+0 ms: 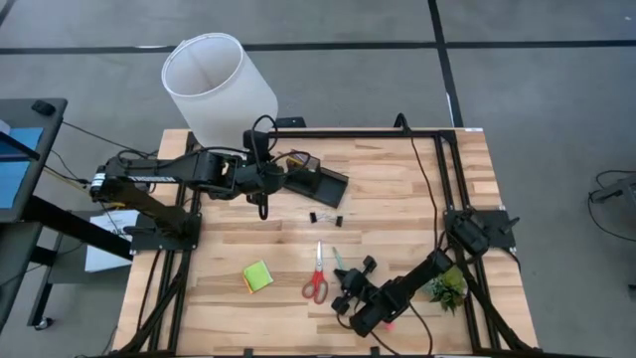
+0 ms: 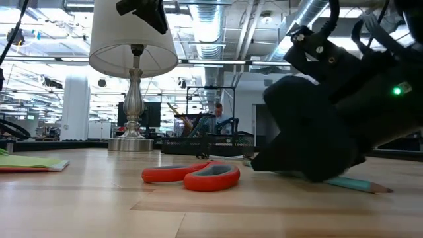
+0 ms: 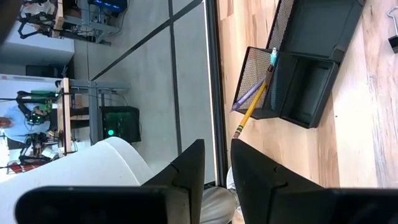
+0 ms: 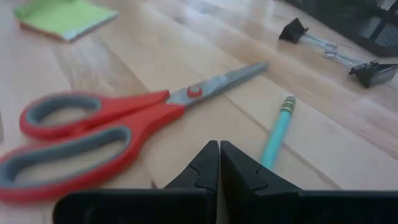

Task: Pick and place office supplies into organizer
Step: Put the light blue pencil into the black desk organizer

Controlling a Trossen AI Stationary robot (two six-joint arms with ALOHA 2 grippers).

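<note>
My right gripper's shut fingers are beside the teal pencil (image 4: 283, 123), which lies at a slant, so next I lift, open the fingers and lower them astride the pencil's body (image 4: 272, 150).
The black mesh organizer (image 1: 320, 184) stands at the table's far middle; its cup (image 3: 258, 74) holds a yellow pencil (image 3: 252, 109), a purple pen and a teal one. My left gripper (image 1: 281, 177) (image 3: 217, 165) hovers just left of it, open and empty. Red-handled scissors (image 1: 316, 276) (image 4: 106, 124), a teal pencil (image 1: 338, 261) (image 4: 278, 130), a lime-green sticky pad (image 1: 258, 275) (image 4: 65, 17) and two black clips (image 1: 325, 219) (image 4: 292, 30) lie flat on the wood. My right gripper (image 1: 343, 286) (image 4: 219, 152) is shut, low over the table between the scissors and the teal pencil. My right gripper has its shut fingers (image 4: 242, 171) right beside the teal pencil's middle (image 4: 267, 155), coming low from the table's near right. In the low view the gripper hides the middle of the pencil, which lies flat on the table.
A white-shaded lamp (image 1: 214, 85) (image 2: 134, 39) stands at the far left behind my left arm. A small green plant (image 1: 449, 286) sits by the right arm's base. A small pink piece (image 1: 390, 321) lies under the right arm. A black frame edges the table.
</note>
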